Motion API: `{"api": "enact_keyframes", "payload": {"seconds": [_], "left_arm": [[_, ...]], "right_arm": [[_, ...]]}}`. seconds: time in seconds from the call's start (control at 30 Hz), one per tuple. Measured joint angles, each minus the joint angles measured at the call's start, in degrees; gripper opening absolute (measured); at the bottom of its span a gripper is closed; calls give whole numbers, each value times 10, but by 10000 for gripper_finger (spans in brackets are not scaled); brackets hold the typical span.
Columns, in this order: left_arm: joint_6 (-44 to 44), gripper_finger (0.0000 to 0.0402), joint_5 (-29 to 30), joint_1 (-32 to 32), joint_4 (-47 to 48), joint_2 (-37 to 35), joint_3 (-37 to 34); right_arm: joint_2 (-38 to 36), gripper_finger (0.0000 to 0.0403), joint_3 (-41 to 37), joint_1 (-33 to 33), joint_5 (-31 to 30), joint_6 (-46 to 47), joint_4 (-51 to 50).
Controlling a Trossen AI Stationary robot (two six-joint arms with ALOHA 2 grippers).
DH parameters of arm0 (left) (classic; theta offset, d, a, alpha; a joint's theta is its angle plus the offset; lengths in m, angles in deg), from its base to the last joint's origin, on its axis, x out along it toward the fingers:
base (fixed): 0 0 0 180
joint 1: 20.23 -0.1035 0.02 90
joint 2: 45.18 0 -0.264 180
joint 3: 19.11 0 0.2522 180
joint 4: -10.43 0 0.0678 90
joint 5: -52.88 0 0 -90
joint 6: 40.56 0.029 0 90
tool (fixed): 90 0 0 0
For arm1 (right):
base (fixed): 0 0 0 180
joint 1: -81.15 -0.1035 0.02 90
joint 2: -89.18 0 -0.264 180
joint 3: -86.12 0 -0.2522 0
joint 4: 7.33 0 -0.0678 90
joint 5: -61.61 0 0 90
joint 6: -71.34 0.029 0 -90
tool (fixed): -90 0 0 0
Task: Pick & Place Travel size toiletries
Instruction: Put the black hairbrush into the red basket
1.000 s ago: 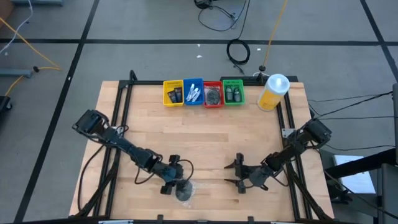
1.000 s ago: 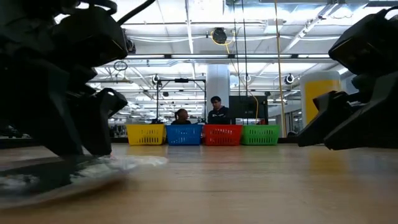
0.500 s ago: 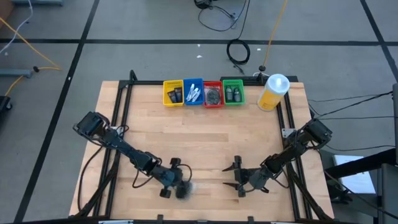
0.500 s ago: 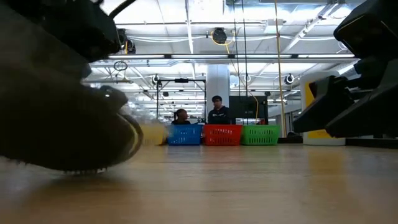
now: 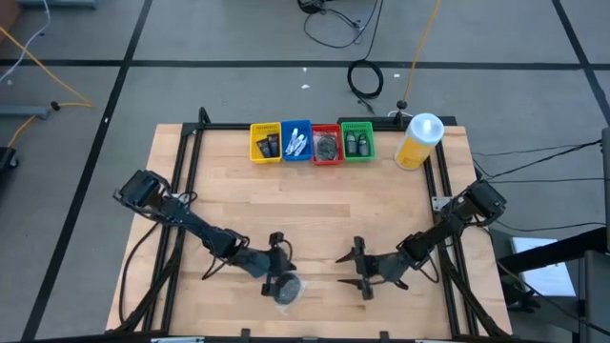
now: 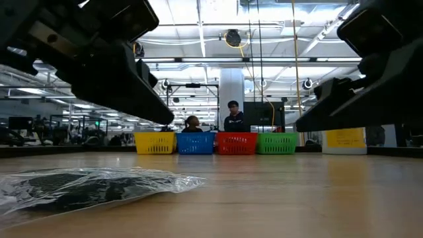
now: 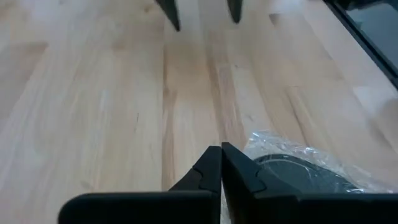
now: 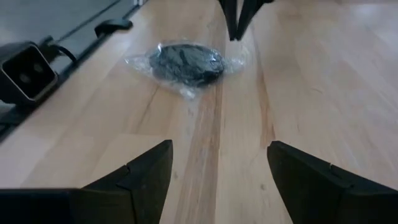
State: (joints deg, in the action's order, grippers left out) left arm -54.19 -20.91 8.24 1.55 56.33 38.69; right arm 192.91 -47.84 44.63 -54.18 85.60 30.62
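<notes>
The packet (image 5: 289, 291) lies flat beside the left gripper's shut, empty fingers, so the left gripper should open, take the packet's wrap by the edge and pass it to the right gripper.
A silvery clear-wrapped packet (image 5: 286, 291) with a dark round item inside lies flat on the wooden table near its front edge. It also shows in the low view (image 6: 86, 188), the left wrist view (image 7: 298, 171) and the right wrist view (image 8: 186, 62). My left gripper (image 5: 282, 267) is shut and empty (image 7: 221, 155). It hovers just beyond the packet's far side, above the table. My right gripper (image 5: 351, 270) is open and empty (image 8: 217, 152), to the right of the packet and facing it. Other toiletries lie in the four coloured trays at the back.
Four small trays stand in a row at the far edge: yellow (image 5: 265, 143), blue (image 5: 296, 143), red (image 5: 327, 145) and green (image 5: 357, 143). A big yellow white-capped bottle (image 5: 419, 141) stands to their right. People show in the room behind the trays (image 6: 231, 119).
My left gripper lifted the packet up on edge and let it go, then rose and went a little toward the table's far and right edges. The packet tipped up, then dropped flat on the table again, now uncovered. My right gripper has crept a little toward the left.
</notes>
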Motion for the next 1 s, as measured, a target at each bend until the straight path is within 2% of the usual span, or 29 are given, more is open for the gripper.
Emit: {"api": "enact_keyframes", "payload": {"seconds": [0.17, 0.37, 0.47, 0.57, 0.63, 0.73, 1.0], "left_arm": [[-117, 40, -12, -6, 82, -23, 5], [-218, 134, -39, -5, 108, -16, 5], [-242, 172, -42, 3, 112, -1, 4], [-229, 183, -37, 14, 103, 13, 5], [-228, 176, -26, 22, 102, 23, 5], [-215, 146, -22, 26, 94, 37, 6], [-138, 15, -24, 24, 26, 53, 5]], "right_arm": [[0, 253, 0, 11, 5, 0, 2], [0, 253, 0, 11, 4, 0, -3], [0, 253, 0, 11, 4, 0, -4], [0, 253, 0, 11, 4, 0, -6], [0, 253, 0, 11, 4, 0, -9], [0, 253, 0, 11, 4, 0, -10], [0, 253, 0, 11, 4, 0, -10]]}}
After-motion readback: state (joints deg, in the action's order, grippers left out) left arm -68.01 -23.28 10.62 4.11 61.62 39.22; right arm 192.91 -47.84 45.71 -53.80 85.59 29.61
